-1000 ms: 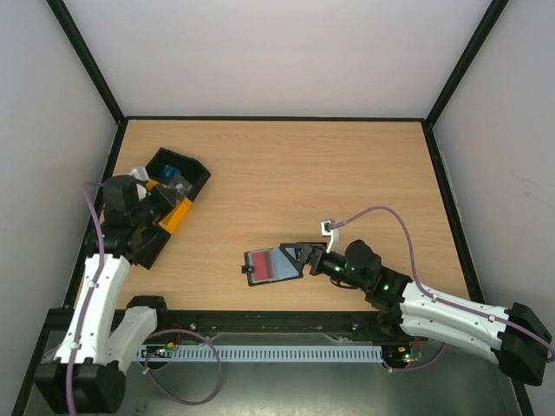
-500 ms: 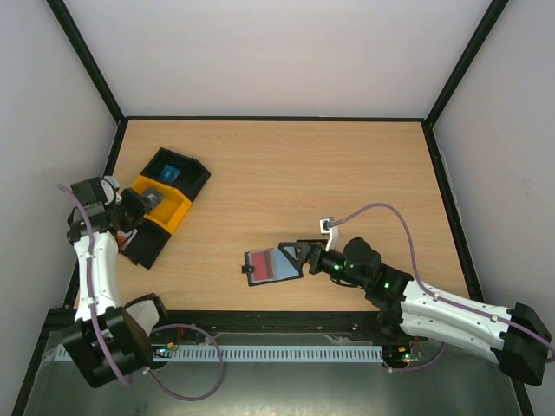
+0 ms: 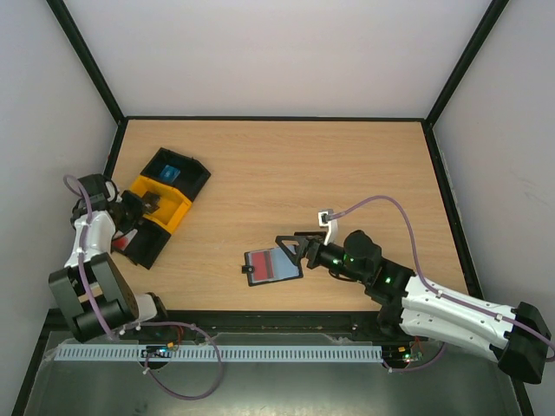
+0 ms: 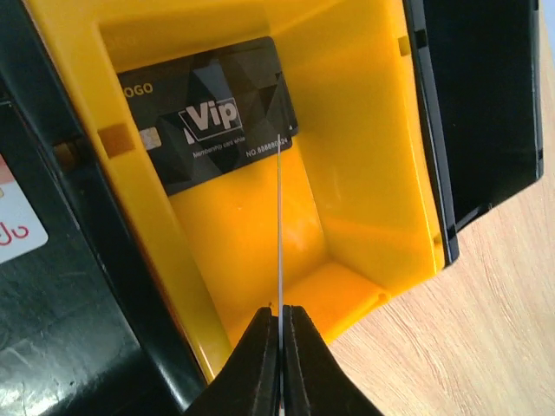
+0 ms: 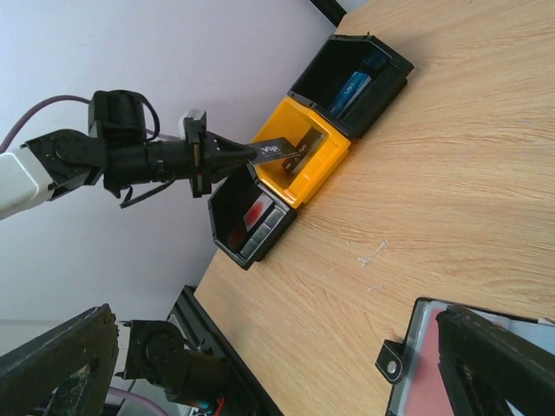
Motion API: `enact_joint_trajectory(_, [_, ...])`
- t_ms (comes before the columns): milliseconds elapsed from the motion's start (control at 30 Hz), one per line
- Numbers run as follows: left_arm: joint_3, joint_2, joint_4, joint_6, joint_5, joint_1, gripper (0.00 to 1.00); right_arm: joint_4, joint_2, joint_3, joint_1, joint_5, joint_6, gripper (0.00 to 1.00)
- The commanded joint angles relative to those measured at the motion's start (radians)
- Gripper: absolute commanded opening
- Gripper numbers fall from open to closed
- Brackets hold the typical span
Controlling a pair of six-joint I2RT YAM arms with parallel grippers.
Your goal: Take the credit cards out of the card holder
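The dark card is hanging over the yellow tray's opening point(image 3: 168, 207), so my left gripper keeps moving it down toward the dark grey Vip card point(image 4: 212, 115) until it lets the card go inside.
The card holder point(image 3: 273, 265) lies open near the table's front middle, with a red card point(image 3: 269, 269) on its left face and a grey-blue face on its right. It also shows in the right wrist view point(image 5: 392, 364). My right gripper point(image 3: 294, 250) is open and empty, high above the holder's right edge. My left gripper point(image 4: 279, 316) is shut on a thin card point(image 4: 279, 243) seen edge-on, held over the yellow tray point(image 4: 364, 130). A dark grey "Vip" card point(image 4: 208, 130) lies in that tray. The right wrist view shows the left gripper point(image 5: 247, 153) holding a dark card.
Three open trays stand in a row at the left. The far one is black point(image 3: 192, 178) and holds a blue card point(image 3: 169, 172). The middle one is yellow point(image 3: 178, 212). The near one is black point(image 3: 147, 250) and holds a red-and-white card point(image 3: 122, 245). Black frame rails border the table.
My left arm has swung out to the left of the trays, its gripper still pointing into the yellow tray. My right gripper has risen slightly from the card holder's right edge.
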Motion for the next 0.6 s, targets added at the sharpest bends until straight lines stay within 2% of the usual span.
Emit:
enact_joint_trajectory(0, [0.063,0.065,0.052,0.002,-0.021,0.006,0.03,0.007,0.001,0.018,-0.001,0.027,-0.019,0.98])
enact_joint_trajectory(567, [0.21,0.293,0.048,0.048,-0.004,0.032,0.03,0.022,0.028,0.03,-0.001,0.051,-0.033,0.98])
